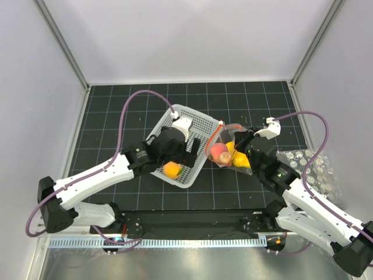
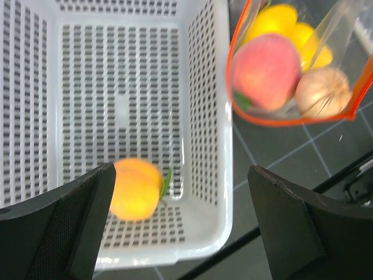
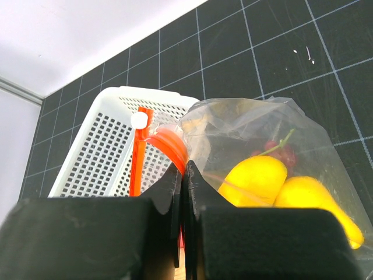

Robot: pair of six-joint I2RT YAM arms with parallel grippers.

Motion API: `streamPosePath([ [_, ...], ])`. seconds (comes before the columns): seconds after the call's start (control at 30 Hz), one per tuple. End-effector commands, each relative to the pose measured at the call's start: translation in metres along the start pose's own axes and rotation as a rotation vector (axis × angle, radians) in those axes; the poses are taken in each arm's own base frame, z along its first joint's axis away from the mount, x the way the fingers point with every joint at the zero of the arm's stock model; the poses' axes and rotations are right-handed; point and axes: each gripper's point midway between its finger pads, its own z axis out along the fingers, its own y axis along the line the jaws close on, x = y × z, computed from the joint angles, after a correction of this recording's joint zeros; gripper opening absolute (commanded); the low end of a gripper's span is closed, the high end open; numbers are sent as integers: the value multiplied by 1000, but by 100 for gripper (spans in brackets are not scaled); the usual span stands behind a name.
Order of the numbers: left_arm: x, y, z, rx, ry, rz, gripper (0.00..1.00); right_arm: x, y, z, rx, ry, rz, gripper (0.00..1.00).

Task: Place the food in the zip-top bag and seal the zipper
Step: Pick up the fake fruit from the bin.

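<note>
The orange fruit [image 1: 172,170] is by itself in the basket, under the wide-open fingers of my left gripper. I go on lowering them until they are on both sides of the fruit [image 2: 137,189], and then close them.
The clear zip-top bag [image 1: 232,156] lies just right of the basket with its mouth gaping toward it. Its red-orange zipper [image 2: 262,119] rims that mouth. Food inside includes a pink peach [image 2: 265,70], yellow pieces [image 3: 256,178], a tan ball [image 2: 323,90] and dark grapes [image 3: 281,153]. My right gripper [image 3: 183,166] is shut on the zipper [image 3: 169,144] at the bag's mouth. My left gripper [image 2: 180,181] hangs wide open over the basket's near right corner, holding nothing. A blurred orange fruit [image 2: 135,188] lies in the basket by the left finger.
The white perforated basket [image 1: 195,119] sits tilted mid-table, touching the bag's mouth. A clear plastic sheet with white dots [image 1: 309,166] lies at the right, beside my right arm. Grey walls enclose the black gridded mat on three sides.
</note>
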Motion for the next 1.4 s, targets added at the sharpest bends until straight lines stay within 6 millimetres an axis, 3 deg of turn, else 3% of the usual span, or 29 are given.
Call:
streamPosePath([
  [0.0,46,23,-23,-63,131,-43,100,-22,10,-2,-8,-59,25,5],
  [0.1,79,36,-31,-103,212,-65,100,-21,10,-1,-8,-54,20,5],
  [0.27,109,62,-33,-238,305,-37,100,-21,11,-1,-9,-53,20,5],
  [0.63,110,52,13,-223,317,88,100,-19,11,0,-9,-48,18,5],
  [0.83,129,59,42,-299,423,186,100,-19,11,0,-9,-46,9,5],
  [1.0,149,65,58,-317,507,166,100,-18,11,1,-9,-46,9,5],
  [1.1,146,64,58,-302,497,151,85,-18,11,1,-9,-46,9,5],
  [1.13,138,62,54,-287,471,140,74,-18,11,1,-9,-46,9,5],
  [1.17,133,60,52,-274,454,133,69,-19,12,1,-10,-47,13,5],
  [1.23,114,55,41,-243,387,108,62,-17,11,1,-11,-43,13,5],
  [1.37,78,40,19,-148,265,49,59,-19,14,1,-16,-40,18,5],
])
